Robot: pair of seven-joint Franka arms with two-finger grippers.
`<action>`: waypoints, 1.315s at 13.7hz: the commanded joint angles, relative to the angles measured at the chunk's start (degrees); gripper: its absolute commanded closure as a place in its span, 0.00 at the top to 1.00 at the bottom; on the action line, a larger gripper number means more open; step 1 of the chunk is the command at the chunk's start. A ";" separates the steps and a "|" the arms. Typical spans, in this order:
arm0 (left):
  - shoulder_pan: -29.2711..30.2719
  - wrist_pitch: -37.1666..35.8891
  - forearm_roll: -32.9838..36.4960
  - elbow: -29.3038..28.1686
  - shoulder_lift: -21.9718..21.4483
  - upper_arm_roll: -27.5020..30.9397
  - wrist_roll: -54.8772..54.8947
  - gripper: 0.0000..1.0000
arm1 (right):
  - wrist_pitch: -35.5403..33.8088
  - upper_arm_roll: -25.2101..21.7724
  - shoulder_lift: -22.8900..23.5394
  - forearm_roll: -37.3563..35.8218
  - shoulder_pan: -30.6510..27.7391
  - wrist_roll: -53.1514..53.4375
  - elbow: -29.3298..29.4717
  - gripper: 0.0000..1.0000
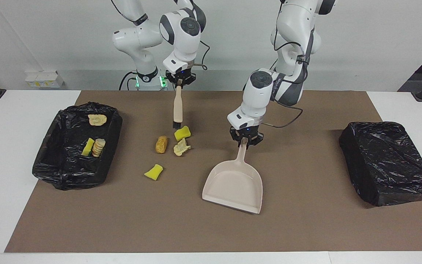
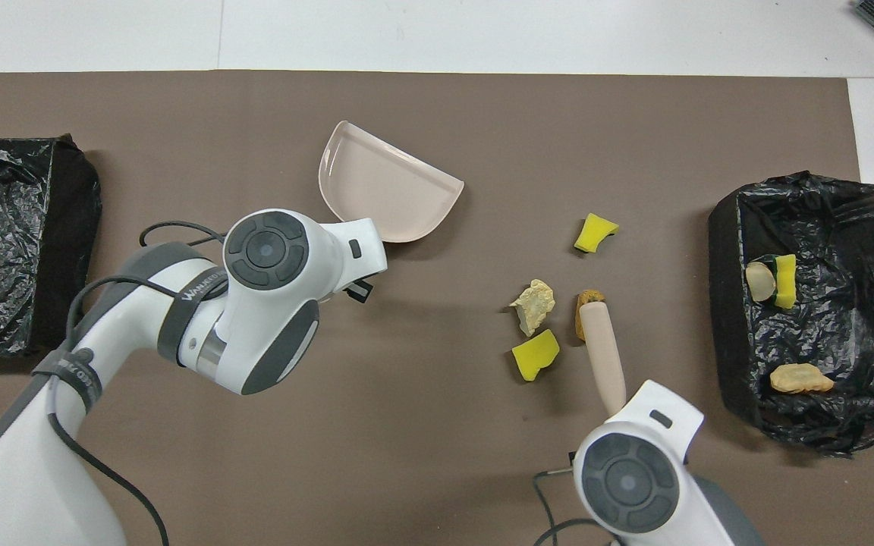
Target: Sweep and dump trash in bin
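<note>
Next, I turn and lower the dustpan with my left gripper so it faces the bread piece (image 1: 161, 144) before my right gripper sweeps, because the dustpan's opening (image 2: 403, 153) points past the loose trash.
My left gripper (image 1: 245, 139) is shut on the handle of the beige dustpan (image 1: 233, 185), which tilts with its handle raised over the middle of the mat; from overhead the dustpan (image 2: 384, 186) is turned askew. My right gripper (image 1: 178, 81) is shut on the beige brush (image 1: 177, 106), which hangs bristles down near a yellow sponge chunk (image 1: 182, 133). Loose trash lies beside it: a bread piece (image 1: 161, 144), a paper wad (image 1: 181, 147) and another yellow chunk (image 1: 154, 172). From overhead the brush (image 2: 604, 353) partly covers the bread piece (image 2: 585, 303).
The black-lined bin (image 1: 68, 161) at the right arm's end of the table holds a sponge chunk, a round slice and a bread piece (image 2: 801, 377). A second black-bagged box (image 1: 388, 161) stands at the left arm's end. A brown mat (image 1: 306, 227) covers the table.
</note>
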 commanded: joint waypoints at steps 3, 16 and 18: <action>3.52 -3.64 1.42 -0.32 -2.37 -0.35 27.86 0.00 | 6.87 0.62 4.38 -2.42 -14.38 -21.44 -0.78 0.00; -1.05 -6.09 3.62 -9.37 -7.20 -0.26 43.40 0.00 | 7.03 1.23 8.96 26.03 0.63 -8.71 -0.60 0.00; -1.14 -6.10 3.62 -10.07 -7.64 -0.26 43.40 0.00 | 7.58 1.23 8.96 30.08 0.90 -8.63 -0.60 0.00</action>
